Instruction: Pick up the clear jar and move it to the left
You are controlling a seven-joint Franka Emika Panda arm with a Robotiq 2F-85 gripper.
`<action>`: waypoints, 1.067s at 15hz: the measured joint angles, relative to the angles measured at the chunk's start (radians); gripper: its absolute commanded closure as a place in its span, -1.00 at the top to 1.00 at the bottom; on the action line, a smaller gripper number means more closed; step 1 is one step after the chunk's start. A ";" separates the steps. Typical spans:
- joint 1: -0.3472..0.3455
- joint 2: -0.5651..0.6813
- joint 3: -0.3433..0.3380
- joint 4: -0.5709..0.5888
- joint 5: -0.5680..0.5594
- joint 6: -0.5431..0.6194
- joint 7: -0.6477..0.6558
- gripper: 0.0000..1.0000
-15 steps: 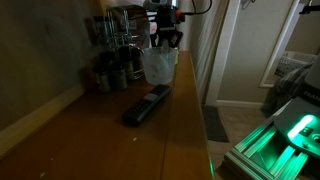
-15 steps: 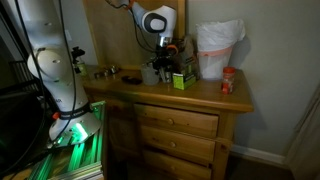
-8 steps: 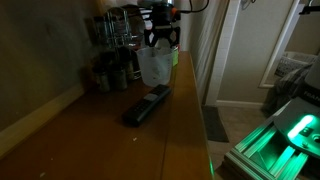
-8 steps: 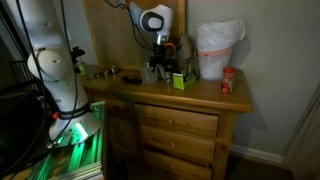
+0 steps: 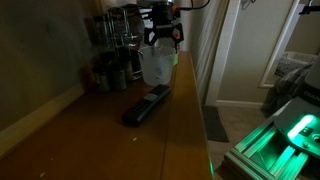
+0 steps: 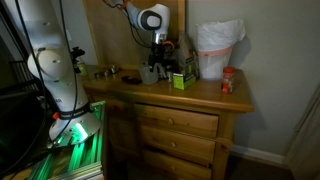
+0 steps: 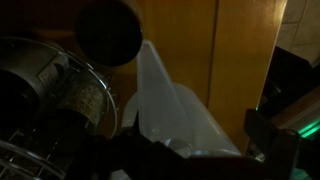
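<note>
I should lift clear, turn to line up with the clear jar's side, which runs at a slant between my gripper's open fingers, and then close on its rim.
The clear jar is a translucent tapering jug standing upright on the wooden dresser top, near its far end. My gripper hangs at the jar's rim with its jaws spread wide and nothing held. In an exterior view the jar is a pale shape under the gripper. The wrist view looks down on the jar. Its wall lies between my gripper's dark fingers, and the right finger stands clear of its wall.
A black remote control lies in front of the jar. Small dark bottles and a wire rack of spice jars crowd the wall side. A green box, a white bag and a red pot stand further along. The dresser edge drops off nearby.
The gripper has stayed open and lifted a little, with one fingertip still dipping inside the jar's rim. The jar shifted slightly sideways before resting on the dresser.
</note>
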 measured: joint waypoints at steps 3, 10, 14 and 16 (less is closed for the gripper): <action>0.000 0.000 0.000 0.001 0.003 -0.055 0.066 1.00; -0.004 -0.006 -0.005 -0.002 0.039 -0.112 0.255 1.00; -0.009 -0.020 -0.009 -0.024 0.021 -0.005 0.321 1.00; -0.011 -0.019 -0.012 -0.030 0.014 -0.003 0.367 1.00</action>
